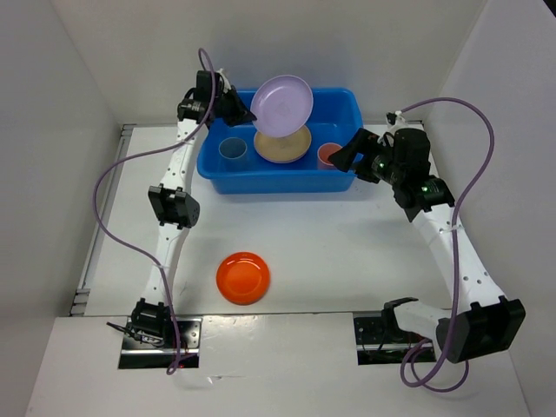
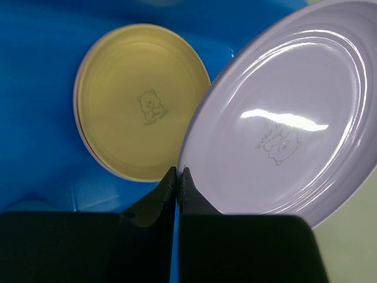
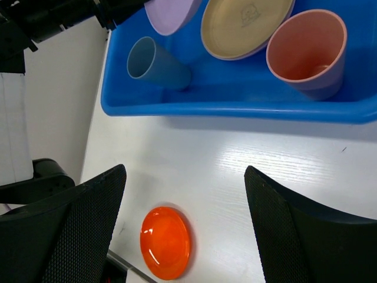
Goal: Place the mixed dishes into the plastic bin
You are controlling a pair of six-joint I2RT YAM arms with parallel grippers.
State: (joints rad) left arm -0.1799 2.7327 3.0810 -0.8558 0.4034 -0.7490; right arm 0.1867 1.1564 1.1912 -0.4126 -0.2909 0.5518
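The robot's left gripper should now lower the lavender plate (image 1: 282, 106), which faces up above the tan-yellow plate (image 1: 282, 150) and is clear of both cups, until it rests there, and then let go.
My left gripper (image 1: 248, 113) (image 2: 178, 171) is shut on the rim of the lavender plate (image 1: 282, 103) (image 2: 283, 118), which it holds tilted over the blue plastic bin (image 1: 269, 179) (image 3: 235, 109). Below it in the bin lies the tan-yellow plate (image 1: 282, 147) (image 2: 141, 100) (image 3: 244, 23). A light-blue cup (image 1: 233, 148) (image 3: 154, 62) stands left of that plate and a salmon-pink cup (image 1: 329, 155) (image 3: 307, 52) right of it. The orange plate (image 1: 243, 277) (image 3: 165, 242) lies right side up on the table. My right gripper (image 1: 346, 157) (image 3: 185, 177) hangs open by the bin's right front corner, holding nothing.
White walls close in the table on the left, back and right. Purple cables loop beside both arms. The left arm's elbow (image 1: 174, 207) stands between the bin and the orange plate, to the left.
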